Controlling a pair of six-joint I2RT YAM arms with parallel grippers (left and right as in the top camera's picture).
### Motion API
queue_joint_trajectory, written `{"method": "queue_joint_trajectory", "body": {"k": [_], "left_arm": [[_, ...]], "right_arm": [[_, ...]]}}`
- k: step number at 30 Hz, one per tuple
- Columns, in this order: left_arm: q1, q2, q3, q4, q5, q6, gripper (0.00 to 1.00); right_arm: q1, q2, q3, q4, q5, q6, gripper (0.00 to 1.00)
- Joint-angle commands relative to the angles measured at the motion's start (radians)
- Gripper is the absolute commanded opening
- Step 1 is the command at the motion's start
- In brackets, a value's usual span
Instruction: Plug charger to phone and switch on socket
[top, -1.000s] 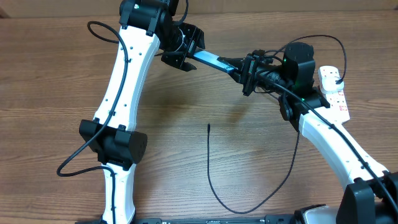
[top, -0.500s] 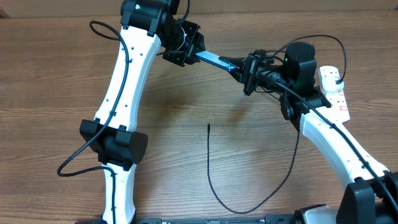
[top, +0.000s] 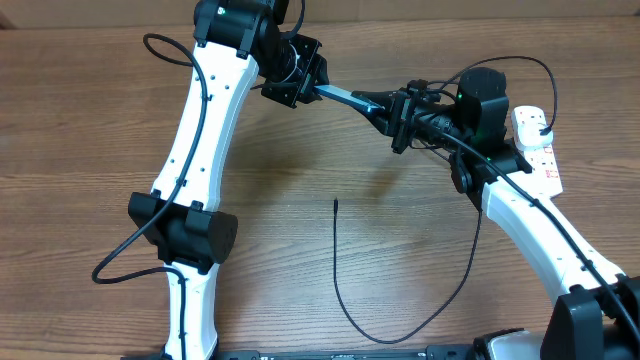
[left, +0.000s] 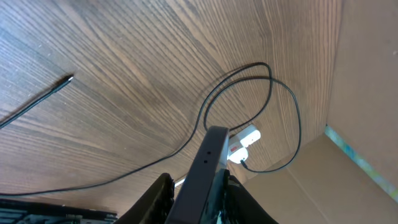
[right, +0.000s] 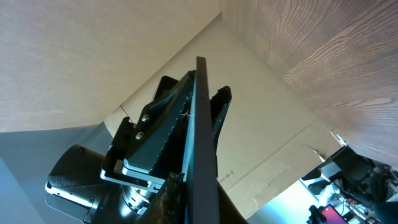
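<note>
The charger cable's tip lies free while both my grippers hold the phone (top: 347, 97), so next my right gripper releases it and grabs the cable (top: 336, 208) near its tip.
The phone (top: 340, 97) is held in the air, edge-on, between my two grippers at the back of the table. My left gripper (top: 305, 85) is shut on its left end and my right gripper (top: 393, 112) on its right end. The left wrist view shows the phone's dark edge (left: 211, 149) between the left jaws (left: 199, 186). The right wrist view shows the phone (right: 202, 112) in the right jaws (right: 191, 193). The charger cable (top: 336, 260) lies loose on the table, its tip (left: 68, 78) free. The white socket strip (top: 535, 150) lies at the far right.
The charger cable loops along the front of the table (top: 385, 338) and runs up under the right arm toward the strip, which also shows in the left wrist view (left: 245, 137). A cardboard wall (left: 367, 93) stands behind the table.
My left gripper has closed round the phone's left end. The right gripper and phone have hardly moved. The cable is unchanged.
</note>
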Motion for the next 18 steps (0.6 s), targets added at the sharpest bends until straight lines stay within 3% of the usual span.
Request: {"method": "queue_joint_trajectory", "body": {"k": [1,12,18], "left_arm": [[-0.007,-0.029,0.020,-0.017,0.005,-0.024,0.13],[-0.007,-0.028,0.020,-0.018,0.005,-0.020,0.13],[-0.007,-0.028,0.020,-0.018,0.005,-0.019,0.11]], "right_arm": [[0.006,-0.006,0.021,0.022,0.006,0.138,0.13],[0.006,-0.006,0.021,0.022,0.007,0.138,0.18],[0.006,-0.006,0.021,0.022,0.007,0.138,0.30]]}}
